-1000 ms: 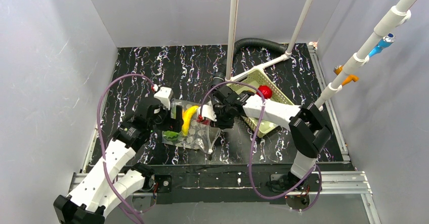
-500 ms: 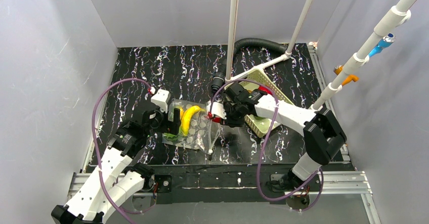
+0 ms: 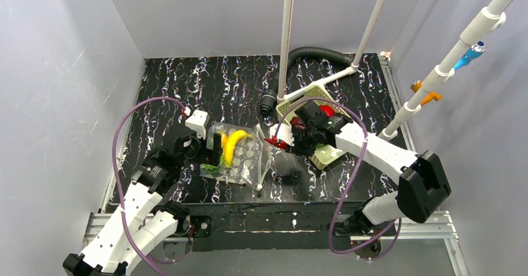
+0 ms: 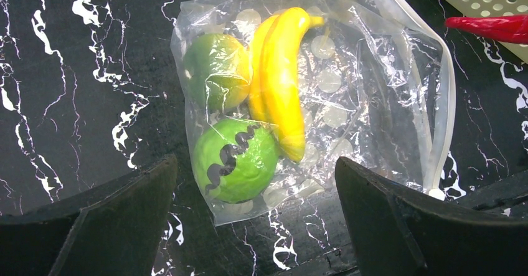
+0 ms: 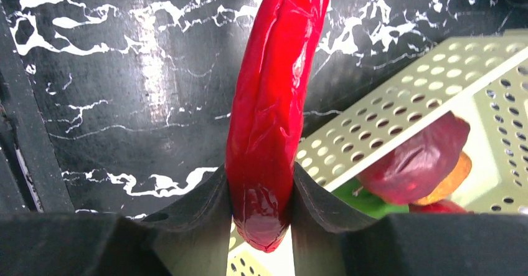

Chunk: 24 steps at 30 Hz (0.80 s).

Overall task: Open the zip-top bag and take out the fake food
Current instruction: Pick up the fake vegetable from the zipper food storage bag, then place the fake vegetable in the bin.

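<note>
The red chili is clear above the pale green basket's rim [image 5: 398,142], so my right gripper keeps going over the basket's empty near end [image 3: 327,155] and lets go there.
The zip-top bag [image 3: 241,156] lies flat at the table's front left, its mouth to the right. In the left wrist view the bag [image 4: 367,89] holds a yellow banana [image 4: 280,83] and two green round pieces [image 4: 233,157]. My left gripper [image 3: 210,152] is open and hovers just above the bag's closed bottom end, jaws wide apart [image 4: 254,176]. My right gripper [image 3: 292,140] is shut on the red chili [image 5: 274,101] and holds it over the near-left edge of the pale green basket [image 5: 386,120]. A dark red round fruit [image 5: 414,161] lies in the basket.
The basket [image 3: 311,92] stands right of centre with more toy pieces inside. A black hose [image 3: 314,54] curls behind it. Two white poles [image 3: 287,39] rise from the table's back. Grey walls close in both sides.
My right gripper has carried the red chili away from the bag's mouth, to the right, to the basket's edge. The left arm has shifted only slightly.
</note>
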### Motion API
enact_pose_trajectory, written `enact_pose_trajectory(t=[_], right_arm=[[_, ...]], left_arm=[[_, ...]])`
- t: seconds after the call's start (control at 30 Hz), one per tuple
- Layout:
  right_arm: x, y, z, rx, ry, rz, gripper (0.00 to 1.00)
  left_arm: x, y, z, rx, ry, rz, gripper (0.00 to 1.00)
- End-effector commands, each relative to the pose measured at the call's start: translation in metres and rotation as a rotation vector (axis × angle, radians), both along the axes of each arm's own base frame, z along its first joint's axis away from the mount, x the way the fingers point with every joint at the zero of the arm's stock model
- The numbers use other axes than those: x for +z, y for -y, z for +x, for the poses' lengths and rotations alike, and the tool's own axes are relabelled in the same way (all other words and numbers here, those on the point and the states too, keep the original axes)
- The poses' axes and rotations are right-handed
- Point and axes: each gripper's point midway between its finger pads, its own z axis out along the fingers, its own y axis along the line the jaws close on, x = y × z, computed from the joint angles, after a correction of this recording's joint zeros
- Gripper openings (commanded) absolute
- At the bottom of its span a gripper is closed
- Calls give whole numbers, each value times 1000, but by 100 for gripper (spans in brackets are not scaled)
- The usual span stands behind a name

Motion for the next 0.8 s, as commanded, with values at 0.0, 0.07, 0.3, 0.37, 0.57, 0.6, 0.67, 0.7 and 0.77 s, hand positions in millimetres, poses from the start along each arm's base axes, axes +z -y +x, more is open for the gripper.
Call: enact_pose_trajectory(t=[0.0,0.07,0.3,0.37,0.57,0.6,0.67,0.7,0.77], right_arm=[[8,18,-2,1,38,14,1],[9,25,-2,-16,46,26,1],[25,41,6,-79,79,91,1],[29,45,9,-97,84,103,1],[38,59,17,-157,98,142,1],[40,61,19,-171,100,150,1],[42,66,25,-207,106,165,1],[41,68,29,-231,109,171,1],[40,74,37,-281,120,175,1]], left_arm=[[3,-4,1,11,22,4,98],[3,-4,1,11,21,3,98],[3,-4,1,12,22,1,98],[3,-4,1,12,23,1,98],[6,-4,1,15,35,-3,98],[7,-5,1,15,39,-5,98],[8,-4,0,14,42,-8,98],[8,-4,0,13,43,-9,98],[7,-4,0,12,42,-10,98]])
